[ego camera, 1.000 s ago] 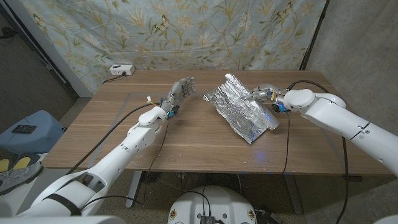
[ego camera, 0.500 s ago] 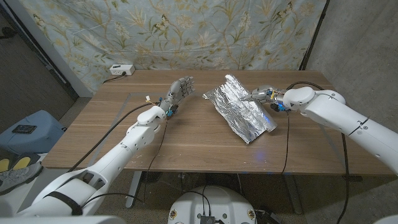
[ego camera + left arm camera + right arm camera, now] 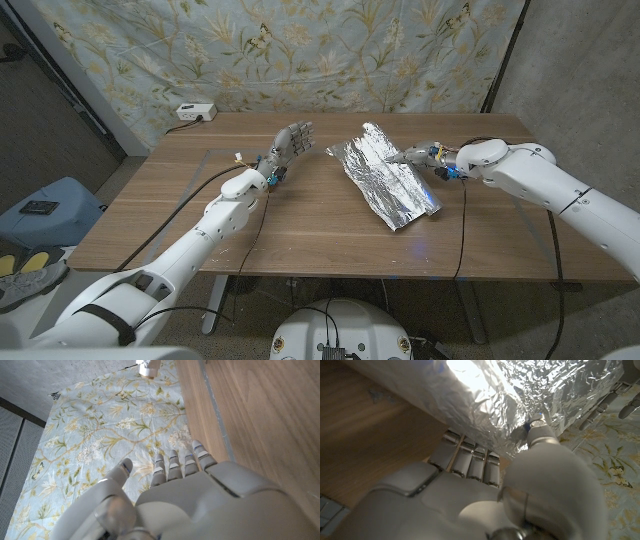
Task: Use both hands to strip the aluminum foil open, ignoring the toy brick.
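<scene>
My gripper will pull the foil's loose edge away. The aluminum foil (image 3: 377, 178) has a rolled fold (image 3: 424, 194) next to my right hand, so more foil should then unroll from that fold.
A crinkled sheet of aluminum foil (image 3: 385, 180) lies spread on the wooden table (image 3: 300, 225), right of the middle, with a rolled fold along its right edge. My right hand (image 3: 420, 154) sits at that edge and pinches the foil (image 3: 520, 395), thumb on top and fingers (image 3: 467, 457) tucked underneath. My left hand (image 3: 291, 143) is raised above the table to the left of the foil, apart from it, fingers spread and holding nothing. In the left wrist view the left hand (image 3: 175, 500) has nothing in it.
A white power socket (image 3: 195, 112) sits at the table's far left corner. Cables run along both arms; one black cable (image 3: 462, 225) crosses the table beside the foil. A floral cloth (image 3: 300, 50) hangs behind. A blue stool (image 3: 45, 210) stands off the left side.
My right hand has shifted slightly left with the foil's edge, and the foil's near right end has drawn in a little. The left hand has stayed put.
</scene>
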{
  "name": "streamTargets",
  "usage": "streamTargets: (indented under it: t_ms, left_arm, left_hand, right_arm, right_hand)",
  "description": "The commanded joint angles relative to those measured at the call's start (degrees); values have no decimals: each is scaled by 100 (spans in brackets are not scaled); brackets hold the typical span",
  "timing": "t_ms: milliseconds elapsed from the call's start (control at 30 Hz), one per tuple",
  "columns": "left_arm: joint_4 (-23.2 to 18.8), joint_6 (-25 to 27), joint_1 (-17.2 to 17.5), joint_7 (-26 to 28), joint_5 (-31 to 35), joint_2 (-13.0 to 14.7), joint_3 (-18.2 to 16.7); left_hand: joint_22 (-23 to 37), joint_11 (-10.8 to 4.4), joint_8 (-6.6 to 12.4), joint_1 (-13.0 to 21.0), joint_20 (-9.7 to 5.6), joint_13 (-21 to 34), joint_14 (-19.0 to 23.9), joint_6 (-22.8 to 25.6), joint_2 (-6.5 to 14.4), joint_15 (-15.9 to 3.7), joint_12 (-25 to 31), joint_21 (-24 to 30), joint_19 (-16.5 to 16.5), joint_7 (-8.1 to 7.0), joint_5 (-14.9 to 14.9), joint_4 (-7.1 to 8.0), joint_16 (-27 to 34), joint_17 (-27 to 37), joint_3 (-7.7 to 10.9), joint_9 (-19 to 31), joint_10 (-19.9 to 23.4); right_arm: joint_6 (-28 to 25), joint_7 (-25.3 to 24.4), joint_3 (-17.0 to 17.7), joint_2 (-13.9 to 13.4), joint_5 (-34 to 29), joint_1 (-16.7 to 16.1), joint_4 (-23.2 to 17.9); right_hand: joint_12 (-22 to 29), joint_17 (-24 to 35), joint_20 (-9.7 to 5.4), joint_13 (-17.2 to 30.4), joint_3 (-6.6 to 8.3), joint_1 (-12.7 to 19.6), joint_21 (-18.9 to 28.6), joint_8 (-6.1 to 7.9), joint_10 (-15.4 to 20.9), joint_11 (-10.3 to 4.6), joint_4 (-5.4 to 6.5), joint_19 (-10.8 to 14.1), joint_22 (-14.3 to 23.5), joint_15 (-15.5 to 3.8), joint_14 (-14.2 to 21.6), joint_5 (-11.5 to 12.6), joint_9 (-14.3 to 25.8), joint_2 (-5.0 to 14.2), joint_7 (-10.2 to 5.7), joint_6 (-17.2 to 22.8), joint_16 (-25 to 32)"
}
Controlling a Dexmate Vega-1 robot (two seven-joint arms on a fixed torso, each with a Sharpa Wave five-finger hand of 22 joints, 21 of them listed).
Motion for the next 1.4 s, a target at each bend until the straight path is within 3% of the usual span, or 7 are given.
streamTargets:
  t_ms: [33,167,333,733,900,1133,1400]
  left_arm:
    - [-917,442,254,514,148,261,50]
    - [-1423,799,383,903,180,403,44]
    - [-1948,1171,526,1275,165,557,18]
    - [-2643,1769,740,1487,-329,765,-110]
    - [-2989,1971,925,1881,-562,778,-253]
    - [-3366,2422,987,2106,-1009,916,-415]
    - [-3676,3033,969,2450,-1664,995,-584]
  left_hand:
    - [16,-9,49,357,58,20,296,83,-75,-3,71,70,296,76,107,-481,86,18,68,3,215]
    - [22,17,61,578,135,26,571,173,-121,2,108,120,546,132,194,-781,126,24,71,2,366]
    - [28,-43,77,778,102,37,772,276,-172,-72,156,164,759,169,281,-961,144,27,60,1,537]
    - [29,39,17,1040,217,56,781,151,-255,55,130,158,870,387,400,-1040,83,32,41,-3,537]
    - [28,124,72,1224,273,73,877,302,-386,99,158,141,942,554,464,-1048,83,37,-24,-4,657]
    - [32,225,70,1370,310,86,939,338,-472,153,167,129,997,671,510,-1041,79,41,-77,-5,723]
    - [43,341,53,1521,310,102,1020,330,-592,177,173,151,1132,704,548,-1030,79,49,-170,-4,784]
  right_arm:
    - [287,-25,154,11,458,-176,165]
    - [317,-99,226,7,587,-243,170]
    - [366,-155,256,5,676,-286,198]
    - [502,-371,321,108,823,-344,304]
    - [514,-484,296,164,812,-328,340]
    - [534,-598,268,277,824,-293,434]
    - [485,-788,265,382,841,-269,481]
  right_hand:
    - [66,38,-1,31,-36,12,-2,13,54,-5,11,-17,21,-104,50,-28,37,53,-4,40,19]
    - [81,41,-7,34,-42,28,2,15,76,-12,3,-11,21,-111,62,-30,43,57,-2,56,21]
    - [97,33,-12,43,-53,30,10,11,89,-27,2,1,20,-112,96,-34,47,60,1,68,19]
    - [129,29,-27,41,-84,56,34,9,136,-23,-10,40,20,-131,171,-38,56,65,2,128,21]
    - [136,28,-47,47,-93,63,40,11,134,-53,-11,47,20,-140,192,-37,62,69,-10,148,21]
    - [156,45,-54,59,-112,73,45,11,150,-71,-13,50,20,-159,188,-37,76,74,-10,162,24]
    - [181,35,-60,76,-120,102,61,21,170,-80,-28,78,20,-188,258,-33,90,66,-18,206,27]
